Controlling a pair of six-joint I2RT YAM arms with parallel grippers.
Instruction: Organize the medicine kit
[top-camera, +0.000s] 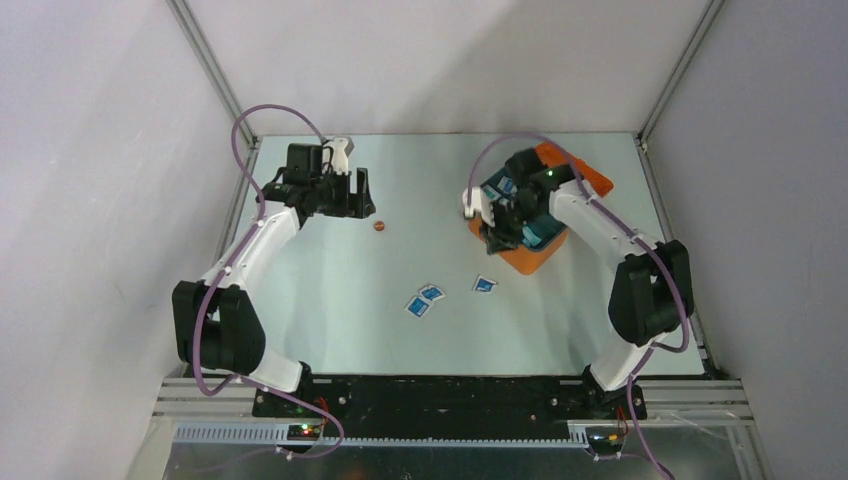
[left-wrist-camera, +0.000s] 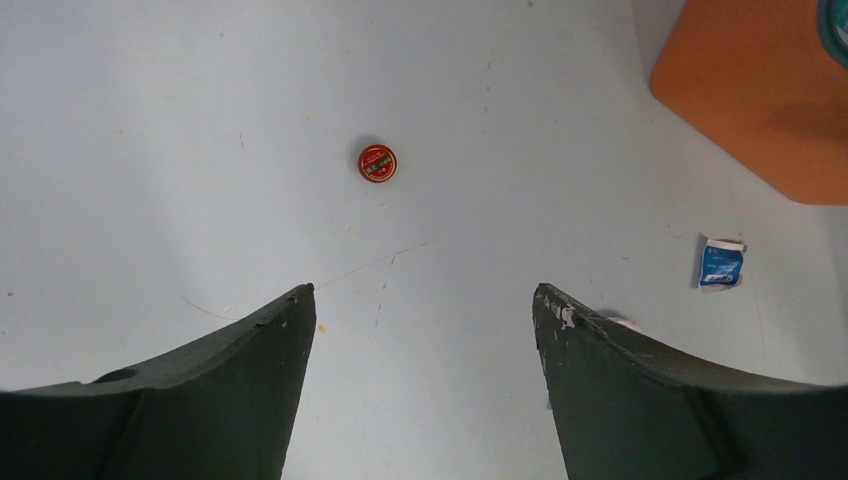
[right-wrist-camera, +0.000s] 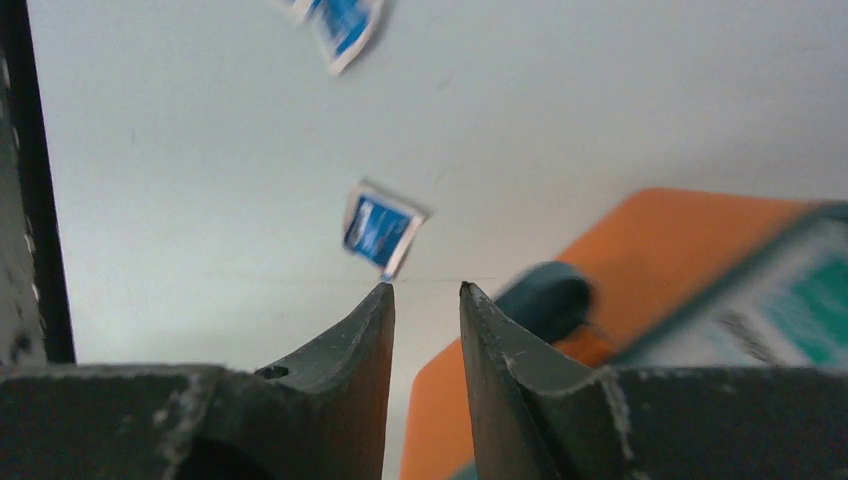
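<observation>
My right gripper should stay on its way to the blue-white sachet (top-camera: 484, 284) nearest the medicine kit, because this sachet lies apart from the other sachets. It should keep moving toward that sachet's edge (top-camera: 482, 290) and close there.
The medicine kit (top-camera: 523, 260), an orange case with its lid (top-camera: 592, 178) open and a teal tray (top-camera: 541, 236) holding blue-white packets, stands at the back right. My right gripper (top-camera: 503, 230) hovers over its left edge. In the right wrist view the gripper (right-wrist-camera: 426, 288) has a narrow gap and holds nothing, with the kit's orange wall (right-wrist-camera: 690, 235) and teal handle (right-wrist-camera: 545, 300) just beyond. My left gripper (top-camera: 360, 200) is at the back left. Its wrist view shows it wide open and empty (left-wrist-camera: 425, 290); the kit's corner (left-wrist-camera: 760, 90) shows at the top right.
A small red round tin (top-camera: 379, 226) lies just right of the left gripper, ahead of it in the wrist view (left-wrist-camera: 377, 163). Three blue-white sachets lie mid-table (top-camera: 432, 293) (top-camera: 416, 307) (top-camera: 485, 285); more than one shows in the right wrist view (left-wrist-camera: 722, 265) (right-wrist-camera: 380, 232).
</observation>
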